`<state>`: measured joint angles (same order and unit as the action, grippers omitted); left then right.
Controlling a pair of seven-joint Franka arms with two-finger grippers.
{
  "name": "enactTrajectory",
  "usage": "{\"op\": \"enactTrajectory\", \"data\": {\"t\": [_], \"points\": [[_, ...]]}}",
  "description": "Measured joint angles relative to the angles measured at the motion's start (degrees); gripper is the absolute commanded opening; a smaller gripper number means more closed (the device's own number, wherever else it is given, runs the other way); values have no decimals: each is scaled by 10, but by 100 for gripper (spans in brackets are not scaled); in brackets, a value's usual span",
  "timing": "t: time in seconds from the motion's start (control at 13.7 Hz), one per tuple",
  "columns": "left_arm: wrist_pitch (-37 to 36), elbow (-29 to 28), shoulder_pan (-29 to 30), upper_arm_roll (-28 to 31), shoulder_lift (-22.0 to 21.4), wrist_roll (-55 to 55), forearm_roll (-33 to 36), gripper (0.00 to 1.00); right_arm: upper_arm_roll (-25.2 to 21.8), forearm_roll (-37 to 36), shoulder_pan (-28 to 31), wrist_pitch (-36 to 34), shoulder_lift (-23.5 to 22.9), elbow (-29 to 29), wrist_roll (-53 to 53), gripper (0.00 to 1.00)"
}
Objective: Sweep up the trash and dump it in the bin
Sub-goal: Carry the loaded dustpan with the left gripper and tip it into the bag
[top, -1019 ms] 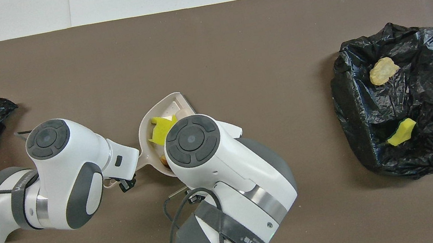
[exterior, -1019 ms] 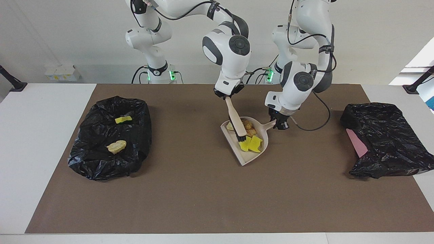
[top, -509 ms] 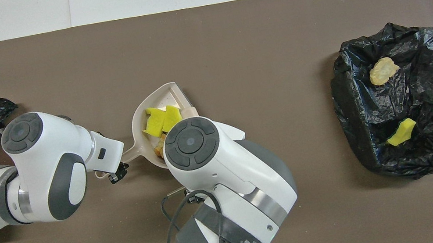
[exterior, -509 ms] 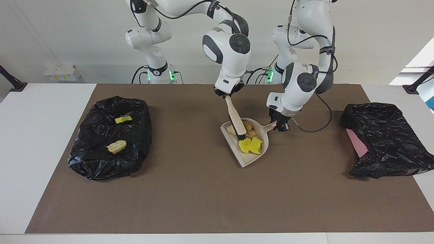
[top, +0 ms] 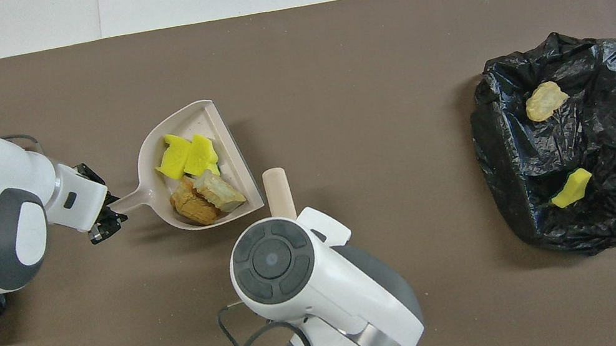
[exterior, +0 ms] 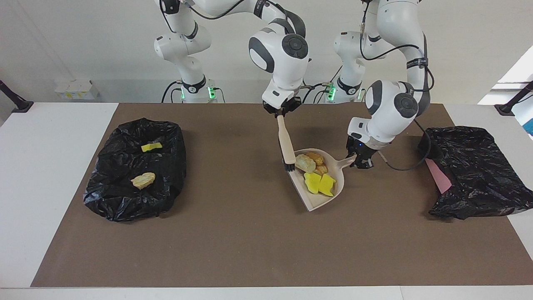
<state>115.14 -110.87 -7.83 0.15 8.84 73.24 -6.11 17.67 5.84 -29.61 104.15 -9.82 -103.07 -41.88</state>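
The trash is inside the beige dustpan (top: pixel 197 176), so my right gripper goes on pulling the beige hand brush back until the brush rests on the open mat (exterior: pixel 295 130).
The beige dustpan (exterior: pixel 315 202) (top: pixel 207 116) carries the trash: two yellow sponge pieces (exterior: pixel 319 183) (top: pixel 186 156) and brown bread-like lumps (exterior: pixel 311 161) (top: pixel 204 195). My left gripper (exterior: pixel 359 161) (top: pixel 106 212) is shut on the pan's handle, holding it low over the middle of the mat. My right gripper (exterior: pixel 283 114) is shut on the beige hand brush (exterior: pixel 286 143) (top: pixel 278 193). The brush hangs with its black bristles just beside the pan's edge. The right arm hides that gripper from overhead. A black-lined bin (exterior: pixel 112 196) (top: pixel 613 144) sits at the right arm's end.
The bin holds a yellow piece (exterior: pixel 151 147) (top: pixel 570 187) and a tan lump (exterior: pixel 143 180) (top: pixel 545 100). A second black bag (exterior: pixel 479 175) with a pink sheet (exterior: pixel 438 175) lies at the left arm's end. A brown mat (exterior: pixel 250 250) covers the table.
My left gripper carried the dustpan and its trash toward the left arm's end. The brush shifted slightly sideways and now hangs beside the pan's edge.
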Motion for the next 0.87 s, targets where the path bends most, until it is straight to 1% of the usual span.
{"op": "enactTrajectory", "data": {"t": [0.07,0.15,0.29,0.36,0.51,0.66,0.87], "points": [[-17,21,20,1,4,29,11,0,1,15,-12,29,25,-48,-6,0],[-30,38,36,1,8,53,23,0,1,27,-22,42,46,-84,-12,0],[-56,71,63,2,12,86,43,0,1,47,-47,48,79,-134,-40,0],[-72,85,77,2,12,100,47,0,1,49,-65,51,88,-150,-60,0],[-107,114,106,2,12,135,50,0,2,54,-102,70,96,-178,-92,0],[-128,133,142,3,12,178,68,0,2,76,-128,117,96,-207,-97,0],[-129,138,203,5,12,238,99,0,2,84,-138,161,95,-241,-97,0]]}}
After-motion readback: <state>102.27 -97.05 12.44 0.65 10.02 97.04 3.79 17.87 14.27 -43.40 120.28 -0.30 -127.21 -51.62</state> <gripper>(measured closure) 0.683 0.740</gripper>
